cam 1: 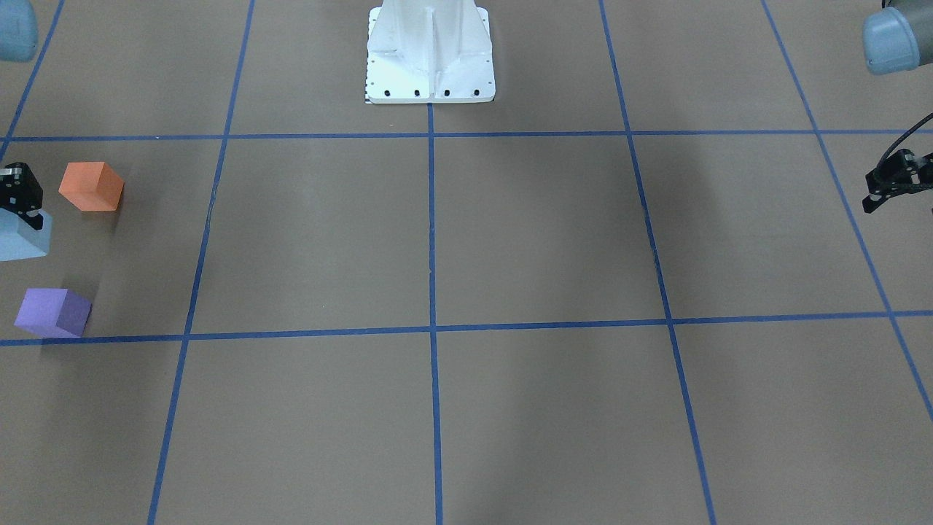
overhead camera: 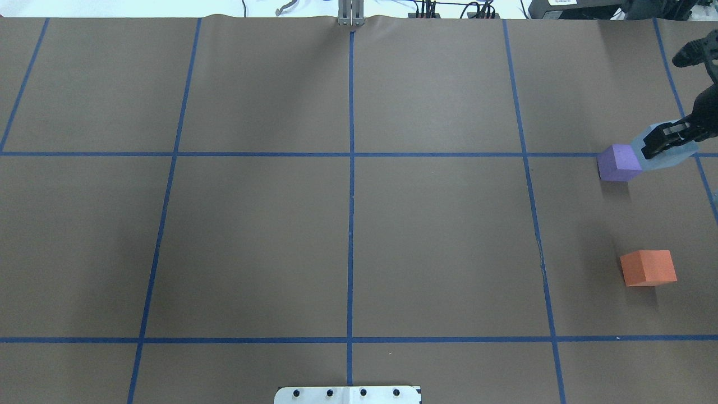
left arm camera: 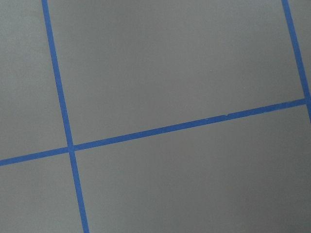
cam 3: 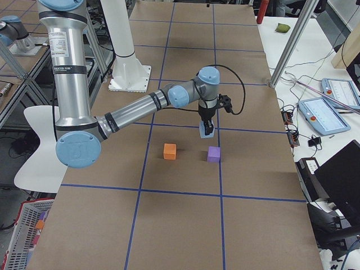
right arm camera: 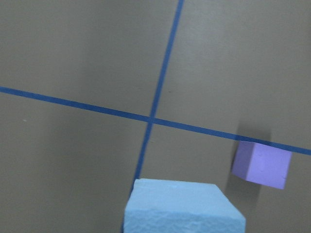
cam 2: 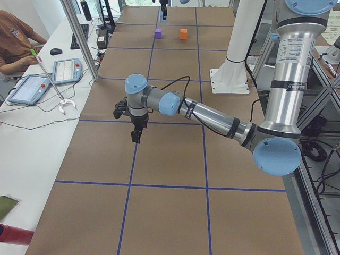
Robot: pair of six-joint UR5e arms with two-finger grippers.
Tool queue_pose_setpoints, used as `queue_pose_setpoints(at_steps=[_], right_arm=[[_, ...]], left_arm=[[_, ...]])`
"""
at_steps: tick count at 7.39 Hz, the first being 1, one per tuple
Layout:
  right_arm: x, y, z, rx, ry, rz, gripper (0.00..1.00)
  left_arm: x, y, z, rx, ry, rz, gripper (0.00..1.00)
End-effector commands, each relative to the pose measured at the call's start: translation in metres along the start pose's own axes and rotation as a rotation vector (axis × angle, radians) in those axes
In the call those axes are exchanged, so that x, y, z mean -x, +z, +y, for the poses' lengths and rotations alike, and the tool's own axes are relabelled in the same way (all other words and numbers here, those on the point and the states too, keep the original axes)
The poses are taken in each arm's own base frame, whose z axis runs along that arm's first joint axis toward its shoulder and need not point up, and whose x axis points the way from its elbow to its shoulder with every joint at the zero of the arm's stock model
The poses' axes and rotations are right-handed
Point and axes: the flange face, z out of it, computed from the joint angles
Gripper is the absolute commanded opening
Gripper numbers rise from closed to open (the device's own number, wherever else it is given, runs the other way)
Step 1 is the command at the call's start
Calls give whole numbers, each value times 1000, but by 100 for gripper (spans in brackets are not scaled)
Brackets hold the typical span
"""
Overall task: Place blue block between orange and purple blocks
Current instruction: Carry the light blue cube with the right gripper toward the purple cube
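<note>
My right gripper should keep bringing the blue block [cam 1: 21, 240] to the open gap [cam 1: 76, 249] from the orange block to the purple block, where it fits, until it rests.
My right gripper [overhead camera: 666, 141] is shut on the light blue block [overhead camera: 667, 151] and holds it a little above the table, close beside the purple block [overhead camera: 618, 163]. The orange block [overhead camera: 648, 268] sits apart, nearer the robot, with a bare gap between it and the purple block. In the front-facing view the blue block [cam 1: 23, 235] hangs at the left edge, outside the line from the orange block [cam 1: 91, 187] to the purple block [cam 1: 52, 312]. The right wrist view shows the blue block [right arm camera: 182, 206] and the purple block [right arm camera: 261, 164]. My left gripper [cam 1: 872, 202] hovers far off, fingers wide open, empty.
The brown table [overhead camera: 348, 235] carries a grid of blue tape lines [overhead camera: 351, 168]. The white robot base [cam 1: 430, 55] stands at the near middle edge. A bench with tablets [cam 2: 32, 87] and an operator [cam 2: 16, 42] runs along the far side.
</note>
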Motion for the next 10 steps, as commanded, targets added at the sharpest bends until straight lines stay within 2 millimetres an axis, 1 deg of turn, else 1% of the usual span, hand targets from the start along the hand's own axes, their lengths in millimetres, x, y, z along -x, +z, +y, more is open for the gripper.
queue_pose_setpoints(at_steps=[1, 2, 3, 4, 5, 6, 7, 8, 10], right_arm=[[-31, 43, 6, 37, 19, 6, 0], [-37, 59, 10, 77, 34, -9, 0], [-37, 73, 14, 122, 49, -53, 0], [-25, 80, 16, 139, 72, -62, 0], [6, 98, 20, 175, 140, -57, 0], [12, 101, 20, 180, 153, -55, 0], [8, 106, 26, 191, 154, -49, 0], [8, 108, 26, 195, 153, -46, 0], [9, 119, 29, 216, 153, -39, 0]], left_arm=[[0, 1, 0, 2, 0, -1, 100], [1, 2, 0, 2, 1, -5, 100], [0, 1, 0, 1, 2, -4, 100], [1, 2, 0, 1, 1, -9, 100], [0, 1, -1, -1, 3, -9, 100], [1, 2, -1, 1, 1, -9, 100], [1, 2, -1, 0, 2, -9, 100], [1, 2, -1, 1, 1, -9, 100], [1, 2, 0, 0, 2, -9, 100]])
